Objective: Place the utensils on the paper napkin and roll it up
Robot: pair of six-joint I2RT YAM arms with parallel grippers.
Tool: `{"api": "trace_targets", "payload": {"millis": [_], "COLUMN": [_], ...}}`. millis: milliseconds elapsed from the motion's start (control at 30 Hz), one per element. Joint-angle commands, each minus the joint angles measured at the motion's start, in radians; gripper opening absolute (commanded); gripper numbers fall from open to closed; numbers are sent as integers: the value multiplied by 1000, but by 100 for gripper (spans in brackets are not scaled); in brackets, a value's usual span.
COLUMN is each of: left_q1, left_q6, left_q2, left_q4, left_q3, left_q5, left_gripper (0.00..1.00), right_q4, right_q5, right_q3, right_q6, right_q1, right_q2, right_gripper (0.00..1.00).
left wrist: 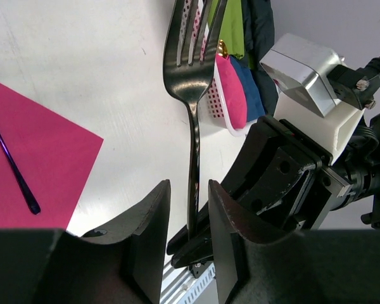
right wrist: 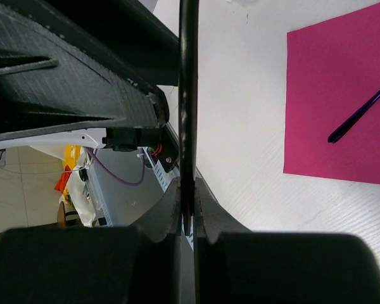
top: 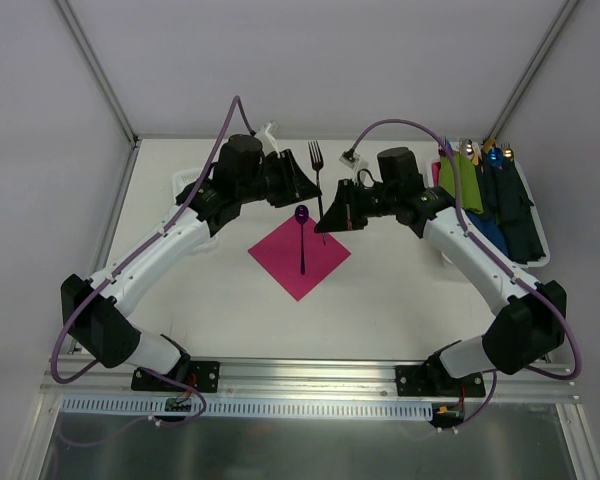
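My left gripper should take the fork higher up [top: 319, 190] and lay it beside the spoon, since my right gripper holds the fork at its handle end [top: 324, 239].
The pink paper napkin [top: 300, 258] lies flat at mid table with the purple spoon [top: 302, 240] on it, bowl toward the far side. The dark fork [top: 318, 170] is held off the table just beyond the napkin's far corner, tines pointing away. My right gripper [top: 332, 216] is shut on the fork's handle end [right wrist: 188, 95]. My left gripper [top: 306, 186] straddles the handle [left wrist: 194, 145] higher up, its jaws open with a gap on each side. Napkin [left wrist: 31, 158] and spoon handle [left wrist: 12, 168] show at the left of the left wrist view.
A white basket [top: 542, 258] at the right edge holds rolled green, blue and navy bundles [top: 490, 195] with utensil tips poking out. Both wrists nearly meet above the table's far middle. Frame posts rise at the table's back corners.
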State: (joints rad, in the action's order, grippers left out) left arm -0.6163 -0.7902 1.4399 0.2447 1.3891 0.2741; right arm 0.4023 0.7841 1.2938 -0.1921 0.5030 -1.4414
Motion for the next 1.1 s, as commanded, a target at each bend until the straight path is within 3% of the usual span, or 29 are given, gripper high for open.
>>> {"api": "trace_targets", "payload": {"millis": [0, 533, 700, 800, 833, 867, 900, 1000, 1067], "left_q1": [-8, -10, -11, -8, -10, -7, -3, 26, 49], "left_q6": [37, 52, 52, 52, 54, 55, 55, 78, 115], "left_q2": [4, 31, 34, 31, 31, 31, 31, 31, 37], "left_q4": [8, 7, 8, 10, 10, 10, 18, 60, 129], "left_q3": [48, 76, 82, 74, 73, 64, 59, 45, 45], "left_q5": [-18, -19, -38, -52, -52, -50, -50, -56, -78], "left_gripper": [30, 24, 4, 0, 0, 0, 0, 0, 0], "right_q4": [-7, 15, 18, 18, 23, 27, 36, 98, 150], "right_q5": [4, 18, 17, 15, 11, 6, 1, -46, -46], "right_q3": [38, 65, 71, 70, 70, 71, 76, 99, 111], "right_q6": [17, 40, 42, 46, 48, 54, 63, 118, 170], "right_q1": [8, 22, 22, 23, 22, 22, 20, -4, -49], "right_q2": [10, -11, -13, -16, -19, -22, -22, -30, -40], "right_gripper": [0, 0, 0, 0, 5, 36, 52, 81, 92]}}
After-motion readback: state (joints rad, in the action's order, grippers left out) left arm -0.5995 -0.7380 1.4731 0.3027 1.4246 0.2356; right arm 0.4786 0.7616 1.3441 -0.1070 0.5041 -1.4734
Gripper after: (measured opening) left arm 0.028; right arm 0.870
